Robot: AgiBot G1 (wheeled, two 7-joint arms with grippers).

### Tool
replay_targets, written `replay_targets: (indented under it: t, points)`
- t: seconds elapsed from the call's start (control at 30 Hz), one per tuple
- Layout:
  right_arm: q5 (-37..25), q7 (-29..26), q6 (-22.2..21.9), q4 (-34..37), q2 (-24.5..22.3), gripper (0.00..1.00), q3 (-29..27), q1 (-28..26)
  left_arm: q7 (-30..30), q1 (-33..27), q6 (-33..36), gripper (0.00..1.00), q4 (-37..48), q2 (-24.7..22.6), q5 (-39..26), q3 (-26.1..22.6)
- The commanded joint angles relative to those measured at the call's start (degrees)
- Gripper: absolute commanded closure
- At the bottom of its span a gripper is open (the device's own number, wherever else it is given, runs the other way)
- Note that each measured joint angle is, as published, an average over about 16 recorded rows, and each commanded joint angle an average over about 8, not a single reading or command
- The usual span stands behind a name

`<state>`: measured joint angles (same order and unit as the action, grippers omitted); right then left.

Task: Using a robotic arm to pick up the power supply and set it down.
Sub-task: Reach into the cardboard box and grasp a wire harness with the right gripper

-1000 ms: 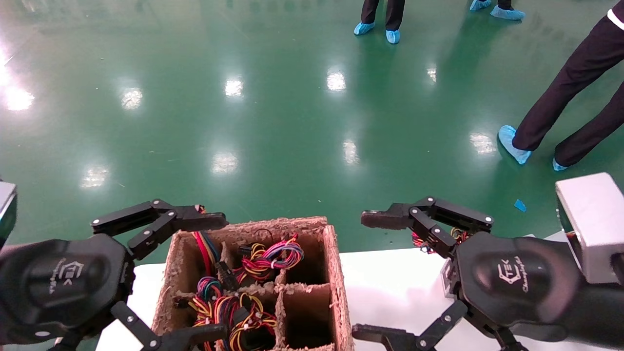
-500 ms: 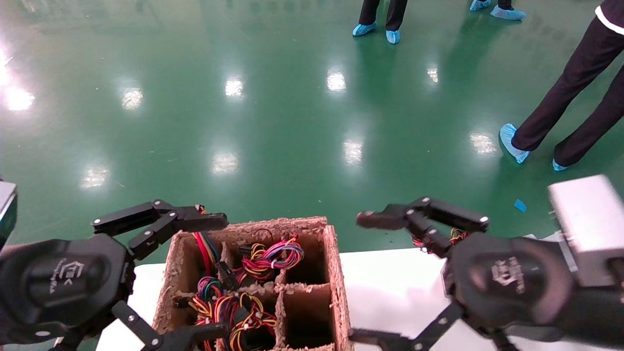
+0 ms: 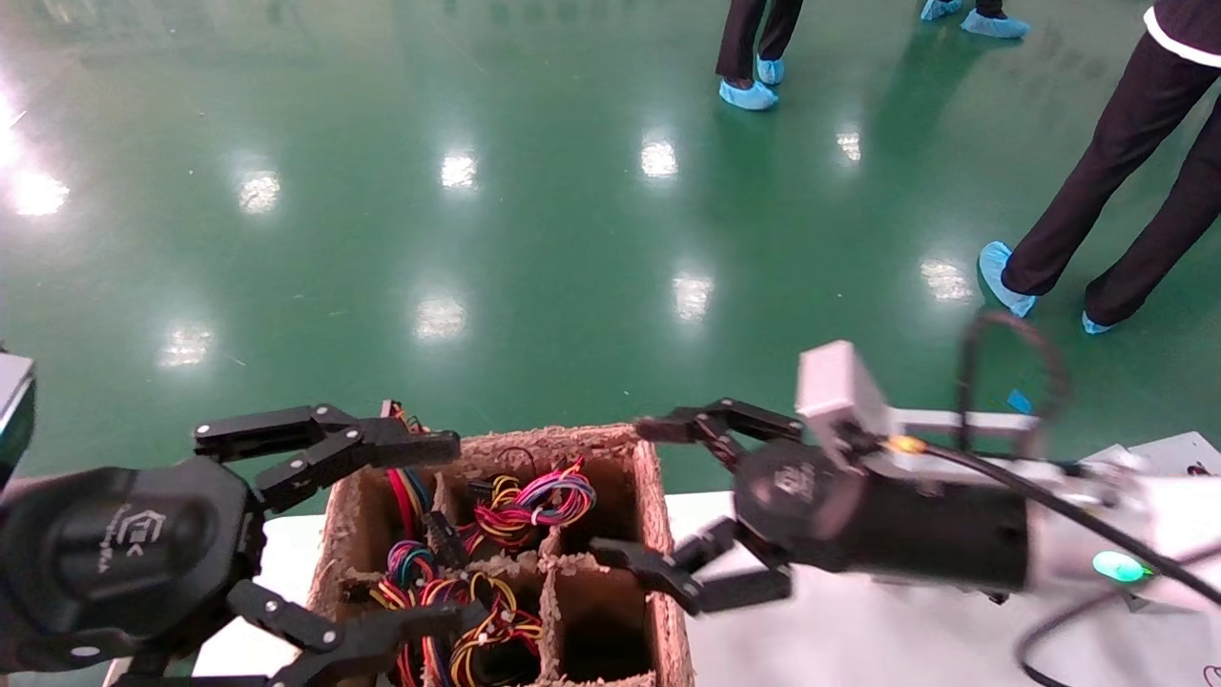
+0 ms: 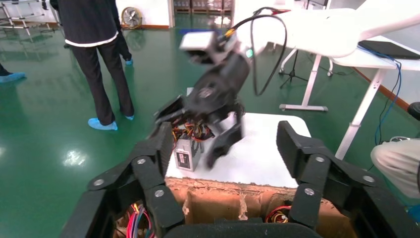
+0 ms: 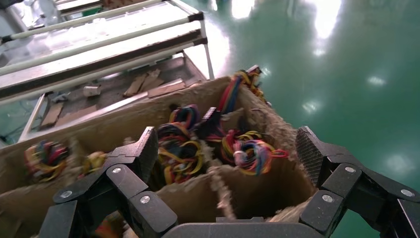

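My left gripper's fingers end short of the wire bundle (image 3: 517, 510), which lies past them toward the white table, so next my right gripper pinches the tied loops (image 3: 563, 499) and lifts out the power supply.
A purple, red and yellow tied wire bundle (image 3: 534, 501) lies in a far compartment of the brown carton (image 3: 658, 496); this is the power supply's wiring, and its metal body is hidden below. My right gripper (image 3: 634, 491) is open and hovers at the carton's right rim, holding nothing. In the right wrist view the same bundle (image 5: 255, 148) lies between and beyond the spread fingers of that gripper (image 5: 228, 153). My left gripper (image 3: 458, 530) stands open over the carton's left side, empty.
Another silver-grey wired box with a white label (image 4: 184, 153) stands on the white table (image 4: 267, 148), right of the carton. More wire bundles (image 3: 448, 611) fill the carton's left compartments; the near right compartment (image 3: 591, 620) is empty. People stand on the green floor (image 3: 1097, 191).
My right arm has swung left, from above the wired box on the table to the carton's right rim, still open. The left gripper shifted slightly. A person beyond stepped sideways.
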<state>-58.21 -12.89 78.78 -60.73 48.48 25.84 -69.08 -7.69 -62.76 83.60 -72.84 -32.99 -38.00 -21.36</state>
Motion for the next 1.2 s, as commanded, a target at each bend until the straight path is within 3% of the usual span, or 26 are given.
replay_targets:
  t: [0.03, 0.2, 0.27, 0.6, 1.2]
  points:
    - [-1.6, -0.7, -0.6, 2.3, 2.2, 0.21, 1.3, -1.4, 0.0, 0.0, 0.0, 1.0, 0.0, 0.0, 0.0, 0.0]
    - [-5.6, -2.5, -2.0, 6.1, 5.8, 0.83, 4.0, -4.3, 0.0, 0.0, 0.0, 1.0, 0.0, 0.0, 0.0, 0.0]
    - [-7.1, -3.1, -2.6, 7.1, 6.9, 1.0, 4.9, -5.2, 0.0, 0.0, 0.0, 1.0, 0.0, 0.0, 0.0, 0.0]
    - [-10.9, -3.9, -3.2, 10.1, 10.0, 1.0, 7.4, -7.7, 0.0, 0.0, 0.0, 1.0, 0.0, 0.0, 0.0, 0.0]
    - [-12.4, -4.1, -2.3, 12.4, 10.9, 1.0, 8.7, -8.4, 0.0, 0.0, 0.0, 1.0, 0.0, 0.0, 0.0, 0.0]
